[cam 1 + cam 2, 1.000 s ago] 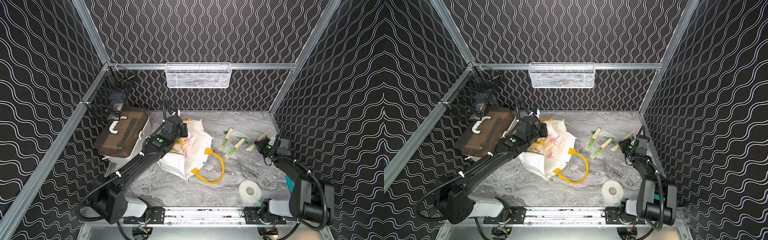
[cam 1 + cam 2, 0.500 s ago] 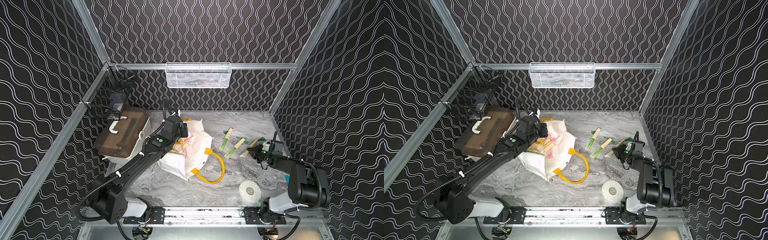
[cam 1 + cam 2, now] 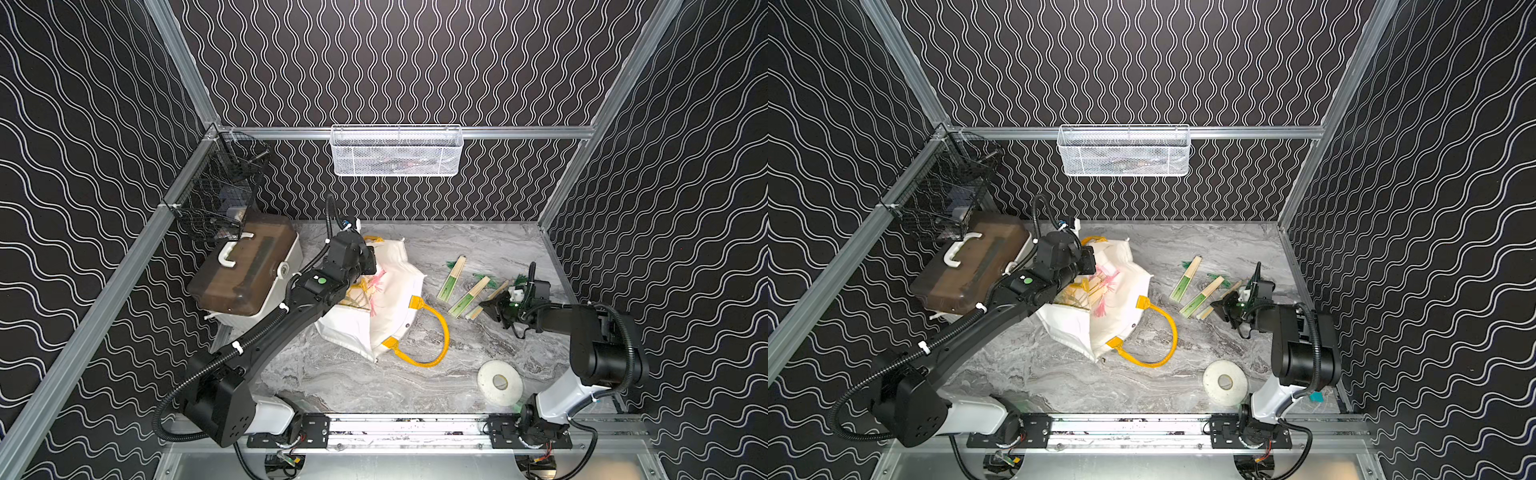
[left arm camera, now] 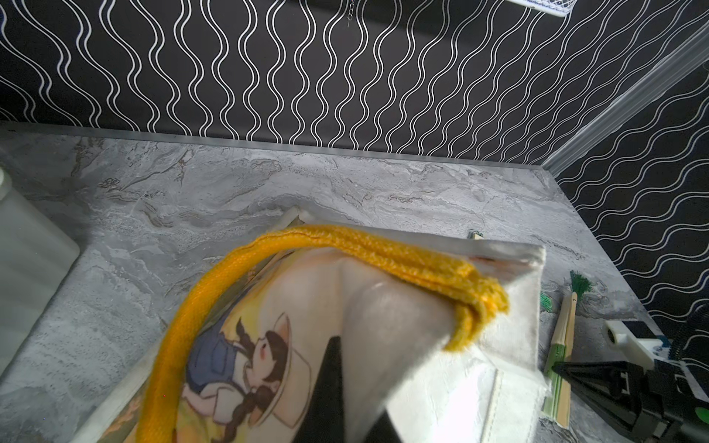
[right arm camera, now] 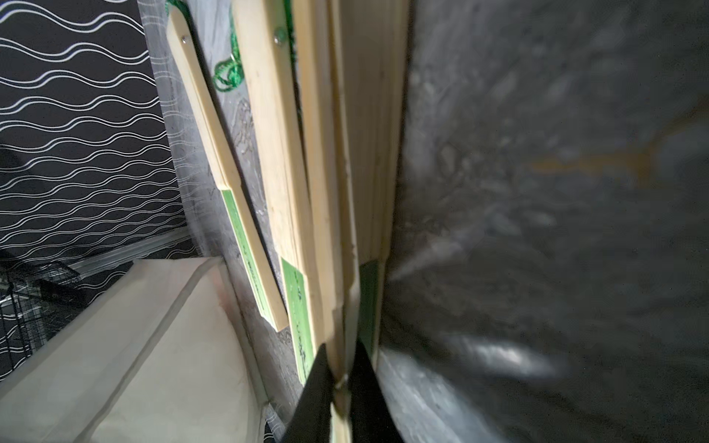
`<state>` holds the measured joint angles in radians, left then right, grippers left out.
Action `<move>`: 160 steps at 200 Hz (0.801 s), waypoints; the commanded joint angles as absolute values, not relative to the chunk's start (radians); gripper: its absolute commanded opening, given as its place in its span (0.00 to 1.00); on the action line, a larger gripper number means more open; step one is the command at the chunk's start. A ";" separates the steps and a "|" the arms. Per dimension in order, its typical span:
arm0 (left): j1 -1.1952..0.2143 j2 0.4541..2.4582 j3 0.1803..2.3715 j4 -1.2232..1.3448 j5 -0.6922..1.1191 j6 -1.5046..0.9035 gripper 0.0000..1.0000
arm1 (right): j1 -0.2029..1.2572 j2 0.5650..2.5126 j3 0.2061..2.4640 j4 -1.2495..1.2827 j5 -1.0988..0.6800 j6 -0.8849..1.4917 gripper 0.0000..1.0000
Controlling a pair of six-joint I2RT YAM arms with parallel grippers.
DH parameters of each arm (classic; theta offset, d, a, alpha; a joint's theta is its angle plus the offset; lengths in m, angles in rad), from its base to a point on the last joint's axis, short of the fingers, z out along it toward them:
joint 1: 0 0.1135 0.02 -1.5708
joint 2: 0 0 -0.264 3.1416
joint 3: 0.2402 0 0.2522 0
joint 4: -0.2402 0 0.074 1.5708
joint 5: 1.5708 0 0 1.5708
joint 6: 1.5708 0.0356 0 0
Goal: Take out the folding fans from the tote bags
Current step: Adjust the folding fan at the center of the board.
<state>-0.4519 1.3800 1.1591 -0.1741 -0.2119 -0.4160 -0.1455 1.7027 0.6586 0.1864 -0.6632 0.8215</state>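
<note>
The held green fan (image 3: 476, 312) is low and lined up with the resting green fans (image 3: 469, 296), so my right gripper should go on down before it lets go of it beside them.
The white tote bag (image 3: 395, 307) (image 3: 1121, 309) with yellow loop handles (image 3: 440, 332) slumps open at mid-table. Several folding fans (image 3: 361, 291) with pink tassels lie inside it. My left gripper (image 4: 356, 402) is shut on the bag's rim fabric (image 4: 403, 326) beside a handle (image 4: 383, 249). Two green fans (image 3: 453, 277) (image 3: 469, 296) lie on the table to the bag's right. My right gripper (image 3: 486, 309) (image 5: 341, 379) is shut on a third green fan (image 5: 364, 153) (image 3: 494, 295), held low alongside them.
A white box with a brown lid (image 3: 245, 266) stands left of the bag. A white tape roll (image 3: 500, 381) lies near the front right. A white wire basket (image 3: 397, 151) hangs on the back wall and a black one (image 3: 220, 195) on the left rail.
My right gripper has carried its green fan down and leftward, from near the right wall to beside the two fans on the table. The left arm has not moved.
</note>
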 commanded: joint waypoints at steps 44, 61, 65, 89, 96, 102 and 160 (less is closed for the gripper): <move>-0.451 1.376 1.164 -0.126 -0.206 -0.425 0.00 | -0.130 1.876 0.809 0.131 -0.721 0.710 0.13; -0.452 1.375 1.164 -0.128 -0.207 -0.424 0.00 | -0.128 1.899 0.830 0.117 -0.736 0.689 0.13; -0.451 1.376 1.164 -0.129 -0.208 -0.424 0.00 | -0.127 1.900 0.834 0.111 -0.735 0.682 0.13; -0.453 1.376 1.166 -0.131 -0.209 -0.422 0.00 | -0.124 1.880 0.840 0.064 -0.701 0.660 0.17; -0.452 1.376 1.166 -0.131 -0.209 -0.421 0.00 | -0.124 1.860 0.837 0.047 -0.687 0.658 0.19; -0.451 1.376 1.166 -0.131 -0.210 -0.420 0.00 | -0.123 1.840 0.834 0.032 -0.675 0.654 0.20; -0.452 1.375 1.162 -0.123 -0.200 -0.429 0.00 | -0.124 1.689 0.807 -0.105 -0.579 0.656 0.35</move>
